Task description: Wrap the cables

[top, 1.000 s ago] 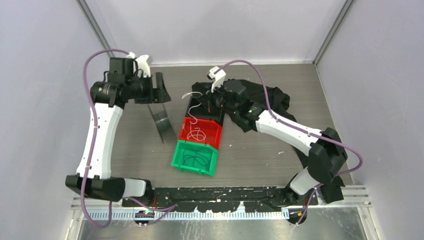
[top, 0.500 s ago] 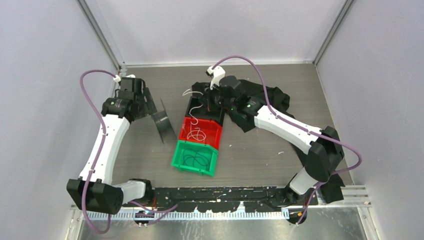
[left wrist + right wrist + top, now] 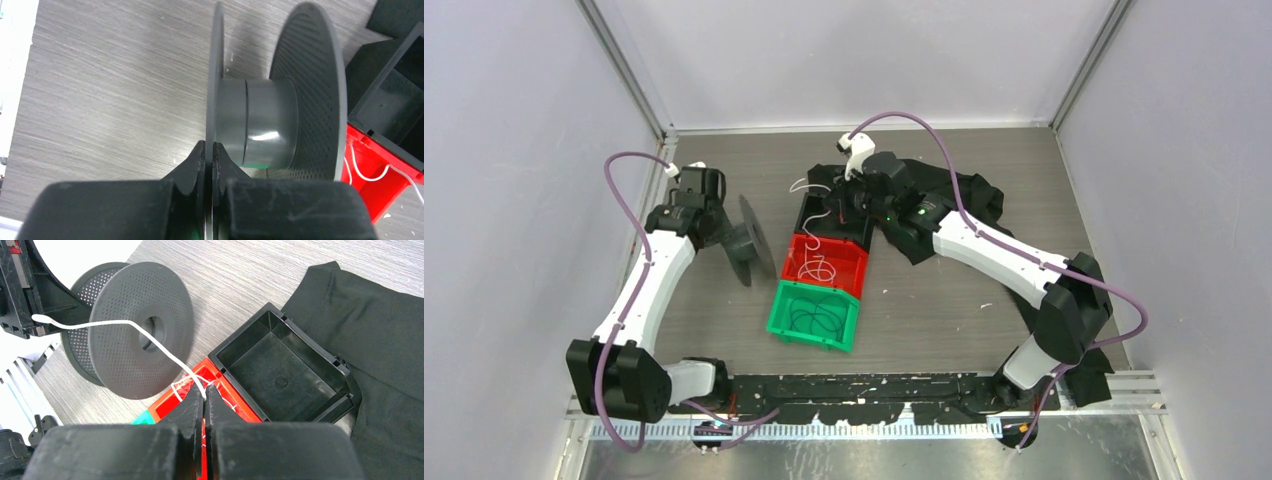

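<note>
The spool (image 3: 758, 235) tilts away from the black bin, so the robot's left gripper should move it next to the black bin before the right gripper lays the white cable across the spool's middle.
A thin white cable (image 3: 150, 340) runs from my right gripper (image 3: 205, 391), which is shut on it, out to a free end at the left. More of its loops (image 3: 817, 268) lie in the red bin (image 3: 849, 262). My right gripper (image 3: 844, 205) hangs over the black bin (image 3: 836, 225). A grey perforated spool (image 3: 749, 240) stands on edge left of the bins. My left gripper (image 3: 210, 146) is shut on the thin rim of one spool flange (image 3: 216, 75), next to the hub (image 3: 260, 122). In the top view that left gripper (image 3: 727, 228) sits at the spool's left side.
A green bin (image 3: 789, 322) holding dark cable loops stands in front of the red bin. Black cloth (image 3: 969, 200) lies behind and under the right arm. Grey walls close in the table on three sides.
The left arm swung down and in to the spool, and its gripper went from open to shut on the flange. The spool tipped slightly. The right arm barely moved.
</note>
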Controlling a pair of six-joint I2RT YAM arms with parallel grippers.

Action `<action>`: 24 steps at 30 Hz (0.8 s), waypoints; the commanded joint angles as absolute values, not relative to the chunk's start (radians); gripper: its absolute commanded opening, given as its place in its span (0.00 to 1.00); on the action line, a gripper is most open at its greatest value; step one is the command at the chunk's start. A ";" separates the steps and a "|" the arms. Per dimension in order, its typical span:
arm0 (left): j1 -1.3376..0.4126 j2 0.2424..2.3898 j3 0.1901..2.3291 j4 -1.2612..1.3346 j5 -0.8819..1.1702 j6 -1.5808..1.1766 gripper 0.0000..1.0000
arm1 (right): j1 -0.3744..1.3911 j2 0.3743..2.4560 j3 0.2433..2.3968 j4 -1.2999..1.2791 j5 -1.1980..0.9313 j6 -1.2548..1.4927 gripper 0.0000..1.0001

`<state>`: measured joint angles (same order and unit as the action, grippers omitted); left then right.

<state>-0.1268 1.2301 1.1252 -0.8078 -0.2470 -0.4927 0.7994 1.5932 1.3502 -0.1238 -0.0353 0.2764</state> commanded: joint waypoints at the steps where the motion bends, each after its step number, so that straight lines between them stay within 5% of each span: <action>1: -0.127 1.175 1.159 -0.699 -0.316 -0.424 0.01 | 0.804 1.578 1.401 -0.109 -0.054 0.292 0.01; 6: -0.127 1.121 1.250 -0.642 -0.286 -0.329 0.01 | 0.804 1.556 1.435 -0.120 -0.063 0.296 0.01; 14: -0.133 1.166 1.348 -0.646 0.144 -0.187 0.00 | 0.801 1.518 1.478 -0.157 -0.041 0.250 0.00; 24: -0.133 1.085 1.206 -0.521 -0.113 0.075 0.01 | 0.787 1.569 1.518 -0.232 -0.123 0.197 0.00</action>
